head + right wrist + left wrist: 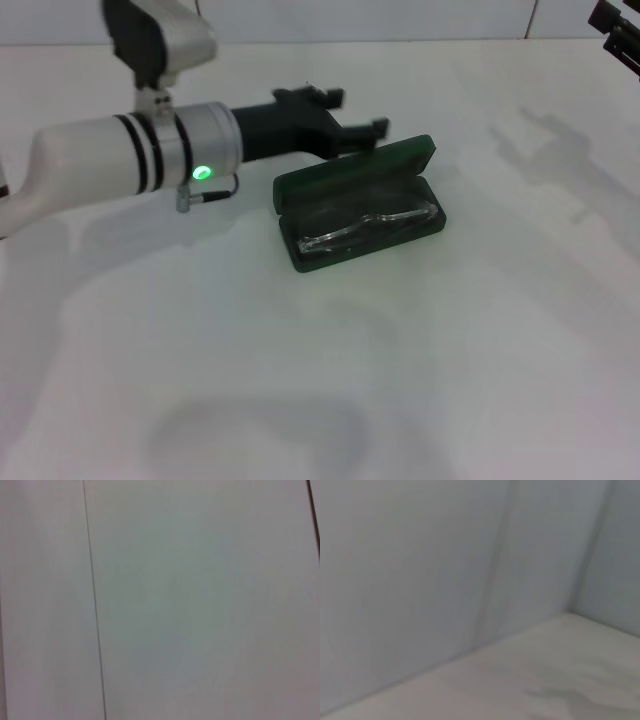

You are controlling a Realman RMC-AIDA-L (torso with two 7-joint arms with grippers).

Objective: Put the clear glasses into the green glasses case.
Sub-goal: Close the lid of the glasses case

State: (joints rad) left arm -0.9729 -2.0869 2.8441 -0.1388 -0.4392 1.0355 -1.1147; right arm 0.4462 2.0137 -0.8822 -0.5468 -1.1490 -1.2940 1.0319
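Observation:
My left gripper is behind the case's raised lid (pixel 352 180), so it should move back toward my base and push the lid closed over the clear glasses (pixel 368 220).
The green glasses case (pixel 300 255) lies open in the middle of the white table, its lid (pixel 355 168) tilted up at the back. The clear glasses (pixel 365 225) rest folded inside the case's lower half. My left gripper (pixel 350 112) hovers just behind the raised lid, open, with nothing between its black fingers (pixel 378 127). Only a small black part of my right gripper (pixel 620 35) shows at the top right corner of the head view, far from the case. Neither wrist view shows the case or the glasses.
The white table (pixel 450 350) stretches around the case, with a pale wall behind it. The left wrist view shows the wall corner (pixel 570 610) meeting the tabletop. In the right wrist view there is only a flat wall with a seam (pixel 95 605).

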